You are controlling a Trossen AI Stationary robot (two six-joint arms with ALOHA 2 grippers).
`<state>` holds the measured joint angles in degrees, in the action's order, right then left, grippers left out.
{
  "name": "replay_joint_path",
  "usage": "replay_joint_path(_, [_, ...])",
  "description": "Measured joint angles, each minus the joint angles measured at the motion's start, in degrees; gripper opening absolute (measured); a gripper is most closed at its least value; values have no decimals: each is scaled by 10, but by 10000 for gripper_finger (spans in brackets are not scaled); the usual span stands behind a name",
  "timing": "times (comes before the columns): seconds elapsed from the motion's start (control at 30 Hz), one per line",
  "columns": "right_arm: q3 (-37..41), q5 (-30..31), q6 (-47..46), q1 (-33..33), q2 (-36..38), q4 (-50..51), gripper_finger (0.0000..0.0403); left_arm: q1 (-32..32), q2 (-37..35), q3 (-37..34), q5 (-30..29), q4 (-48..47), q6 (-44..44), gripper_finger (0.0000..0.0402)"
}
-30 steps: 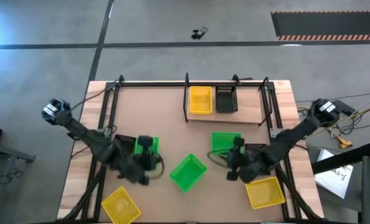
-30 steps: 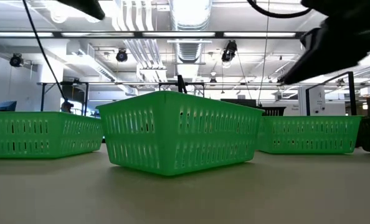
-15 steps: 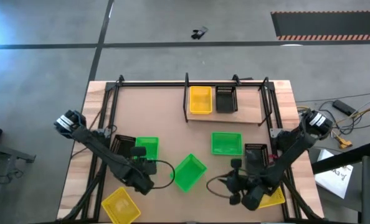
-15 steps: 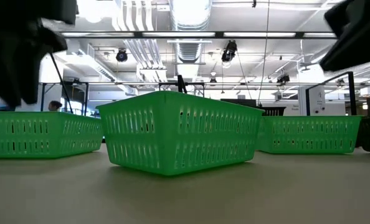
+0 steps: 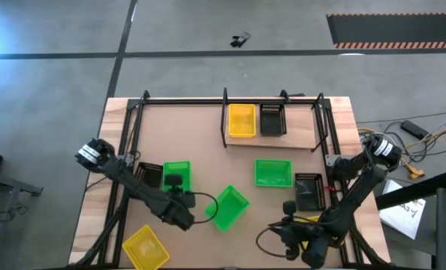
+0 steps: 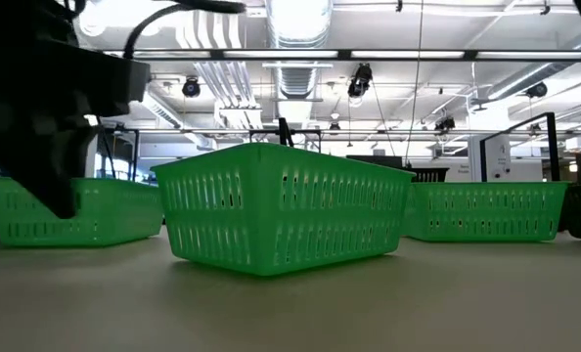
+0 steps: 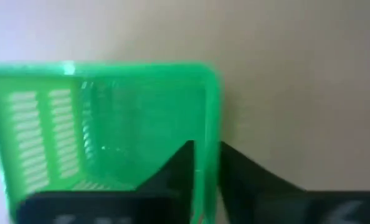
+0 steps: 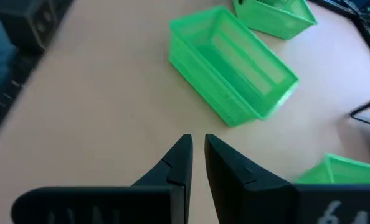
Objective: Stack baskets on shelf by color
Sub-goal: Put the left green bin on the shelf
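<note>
My right gripper should first be given the green basket at my left gripper (image 5: pixel 179 167), because that basket is far from the free shelf space (image 5: pixel 301 129) beside the black basket.
Three green baskets stand on the table: left (image 5: pixel 179 169), middle and turned askew (image 5: pixel 227 208), right (image 5: pixel 272 172). The pale shelf (image 5: pixel 302 133) at the far side carries a yellow basket (image 5: pixel 242 120) and a black basket (image 5: pixel 272 120). My left gripper (image 5: pixel 174 182) is down at the left green basket (image 7: pixel 98 124) and shut on its wall; it also shows in the low view (image 6: pixel 61 196). My right gripper (image 5: pixel 289 208) is shut and empty above bare table, right of the middle green basket (image 8: pixel 235 68). My left gripper (image 7: pixel 207 149) has one finger (image 7: pixel 182 168) inside the left green basket and one finger (image 7: pixel 241 177) outside. They pinch the rim of one side wall (image 7: pixel 208 134), below a corner. The fingers come from above, pointing down. The basket stands on the table.
Another yellow basket (image 5: pixel 146 247) lies at the near left. A further one (image 5: pixel 307 220) is mostly hidden under my right arm. Black baskets stand at the left (image 5: pixel 149 176) and the right (image 5: pixel 308 189). Thin black posts (image 5: pixel 324 127) frame the shelf.
My left gripper has come down from well above the table onto the left green basket. My right gripper has gone from over the right green basket toward the table's near edge and has left the low view.
</note>
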<state>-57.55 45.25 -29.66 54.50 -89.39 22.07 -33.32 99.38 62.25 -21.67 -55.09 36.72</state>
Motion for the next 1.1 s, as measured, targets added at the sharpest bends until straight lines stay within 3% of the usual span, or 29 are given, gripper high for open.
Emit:
replay_joint_path(0.23, [4,14,-70,-28,27,126,36,19,-7,52,-5,6,-147,1])
replay_joint_path(0.43, [4,13,-5,-49,85,147,54,0,-28,139,77,-4,-428,0])
replay_joint_path(0.6, [3,12,214,-75,105,101,110,-29,-29,216,82,-45,-581,0])
replay_joint_path(0.83, [-1,8,642,-101,92,-69,187,-44,-27,270,82,-26,-616,0])
replay_joint_path(1.1, [-87,-21,895,-138,59,-34,203,-43,-25,255,82,22,-688,0])
